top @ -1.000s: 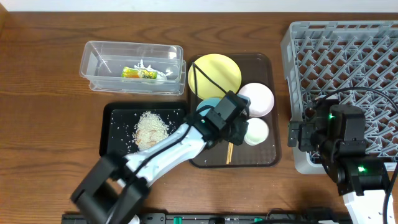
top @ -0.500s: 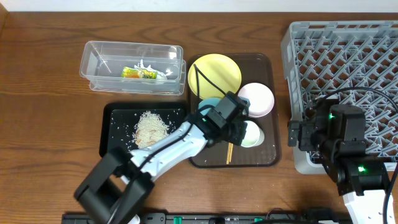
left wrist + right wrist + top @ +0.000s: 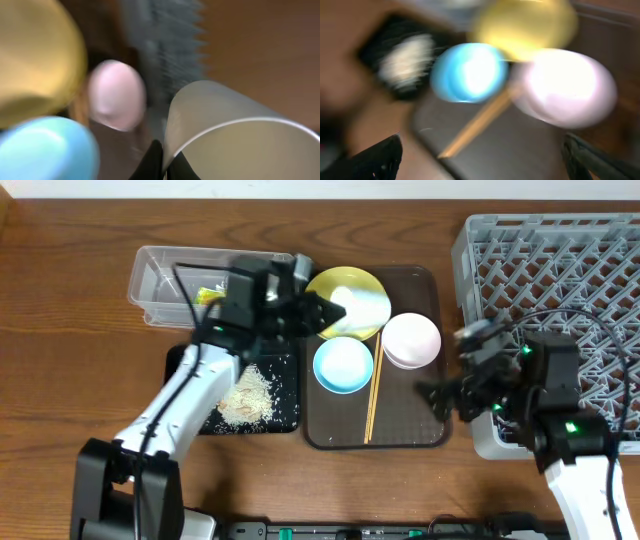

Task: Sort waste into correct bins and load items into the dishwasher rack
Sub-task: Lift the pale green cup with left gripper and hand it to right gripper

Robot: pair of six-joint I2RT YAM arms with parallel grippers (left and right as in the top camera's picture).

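The small white cup (image 3: 341, 295) is held by its rim in my left gripper, far from the grey rack, so next my right gripper grabs the cup's body (image 3: 370, 310) and loads the cup.
My left gripper (image 3: 333, 310) is shut on the rim of the small white cup (image 3: 362, 307) and holds it over the yellow plate (image 3: 340, 284). The left wrist view, blurred, shows the jaws (image 3: 162, 161) pinching the cup wall (image 3: 235, 145). The light-blue bowl (image 3: 343, 365), the pink-white bowl (image 3: 411, 340) and the chopsticks (image 3: 373, 385) lie on the brown tray (image 3: 400, 438). My right gripper (image 3: 445, 377) is open and empty at the tray's right edge. Its blurred wrist view shows the blue bowl (image 3: 469, 72), the pink bowl (image 3: 565, 87) and the chopsticks (image 3: 480, 122).
The grey rack (image 3: 560, 260) stands at the right. The clear tub (image 3: 160, 275) at the back left holds the wrapper (image 3: 210, 294), partly hidden by my left arm. The black tray (image 3: 180, 380) in front of it holds the crumbs (image 3: 245, 392).
My left gripper has lifted the white cup from the front of the brown tray and swung it back and left over the yellow plate. My right arm has swung left toward the tray.
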